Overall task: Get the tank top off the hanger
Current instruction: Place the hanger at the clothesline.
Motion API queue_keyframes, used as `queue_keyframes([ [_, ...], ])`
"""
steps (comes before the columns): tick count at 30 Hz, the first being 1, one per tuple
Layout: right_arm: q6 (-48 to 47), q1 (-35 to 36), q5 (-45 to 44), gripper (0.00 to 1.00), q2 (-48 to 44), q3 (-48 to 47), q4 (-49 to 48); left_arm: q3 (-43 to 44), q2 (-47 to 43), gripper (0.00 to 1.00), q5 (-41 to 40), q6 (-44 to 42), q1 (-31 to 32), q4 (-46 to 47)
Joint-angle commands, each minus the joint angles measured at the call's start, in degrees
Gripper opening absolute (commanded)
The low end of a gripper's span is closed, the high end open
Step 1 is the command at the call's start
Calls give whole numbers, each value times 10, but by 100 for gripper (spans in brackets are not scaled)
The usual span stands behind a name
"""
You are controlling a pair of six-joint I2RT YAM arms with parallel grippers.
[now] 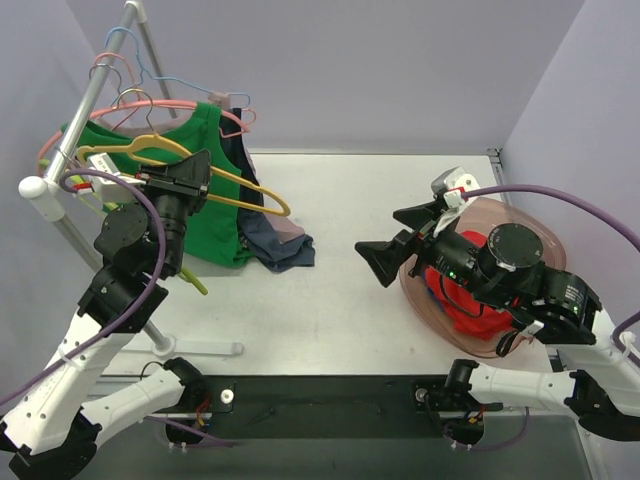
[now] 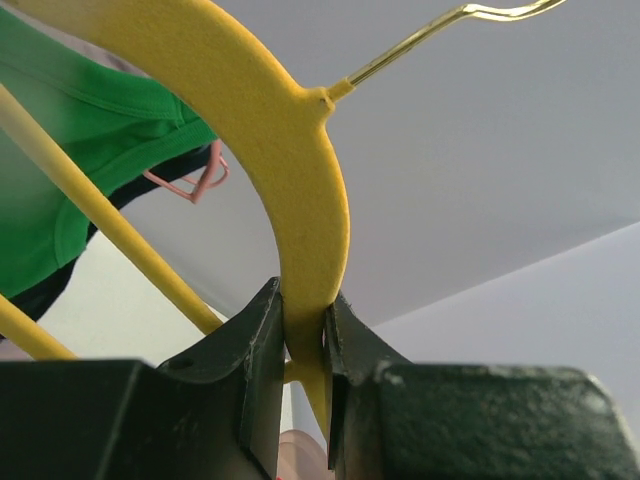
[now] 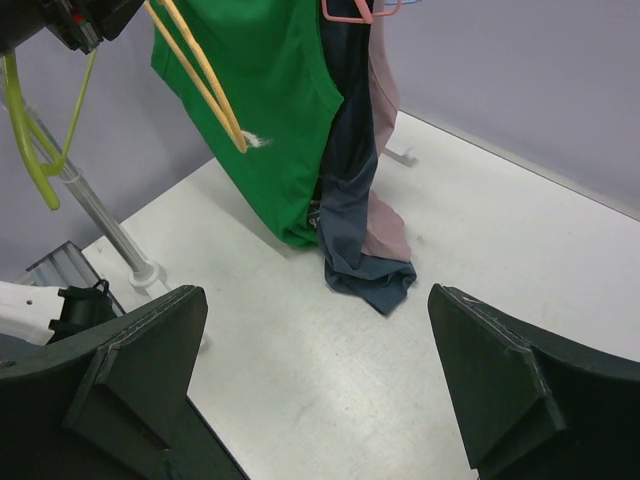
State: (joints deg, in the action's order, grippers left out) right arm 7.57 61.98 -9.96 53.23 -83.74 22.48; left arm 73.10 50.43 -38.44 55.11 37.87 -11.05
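The yellow hanger's hook [image 1: 133, 93] is still off the rack's bar, so next my right gripper grabs the hanger's free far end [image 1: 284, 209] before my left gripper lets go.
A green tank top [image 1: 212, 205] hangs at the clothes rack [image 1: 82, 112] on the left, its hem on the table. A yellow hanger [image 1: 245, 188] slants across its front; I cannot tell whether the top still hangs on it. My left gripper [image 1: 197, 172] is shut on this hanger, and the left wrist view shows its curved shoulder [image 2: 300, 180] clamped between the jaws, with the green top [image 2: 80, 130] at upper left. My right gripper [image 1: 385, 238] is open and empty over the table's middle. Its wrist view shows the green top [image 3: 265, 110] and the yellow hanger [image 3: 200, 80] ahead.
A navy garment [image 3: 350, 215] and a mauve one [image 3: 385, 190] hang beside the green top, pooled on the table. Pink and blue hangers [image 1: 150, 100] and a lime one [image 3: 25, 130] are on the rack. A pink basket [image 1: 520, 215] with red cloth [image 1: 465, 295] stands right.
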Motion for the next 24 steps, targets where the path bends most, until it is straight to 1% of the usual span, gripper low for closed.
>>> queue_keyframes([
  [1, 9, 3, -21, 100, -8, 10, -17, 30, -22, 0, -1, 10, -27, -16],
  [7, 10, 3, -11, 100, 3, -10, 1, 53, -24, 0, -14, 6, -55, -35],
  [10, 10, 3, -9, 100, 6, -13, 2, 63, -20, 0, -8, 3, -70, -49],
  [16, 9, 3, -9, 100, 7, -14, 4, 47, -24, 0, 25, 28, -94, -55],
  [18, 3, 3, -1, 100, 18, -28, 2, 47, -22, 0, 45, 30, -96, -53],
  [19, -12, 3, 8, 100, 26, -37, 2, 49, -20, 0, 51, 31, -96, -55],
  [20, -26, 3, 39, 100, 48, -51, 2, 51, -20, 0, 58, 32, -97, -63],
  [22, -70, 3, 74, 97, 74, -99, 5, 48, -22, 0, 72, 34, -97, -64],
  [23, -87, 3, 119, 91, 102, -115, 6, 44, -28, 0, 74, 37, -97, -64],
  [24, -97, 2, 135, 88, 117, -145, 6, 41, -31, 0, 76, 41, -97, -64],
])
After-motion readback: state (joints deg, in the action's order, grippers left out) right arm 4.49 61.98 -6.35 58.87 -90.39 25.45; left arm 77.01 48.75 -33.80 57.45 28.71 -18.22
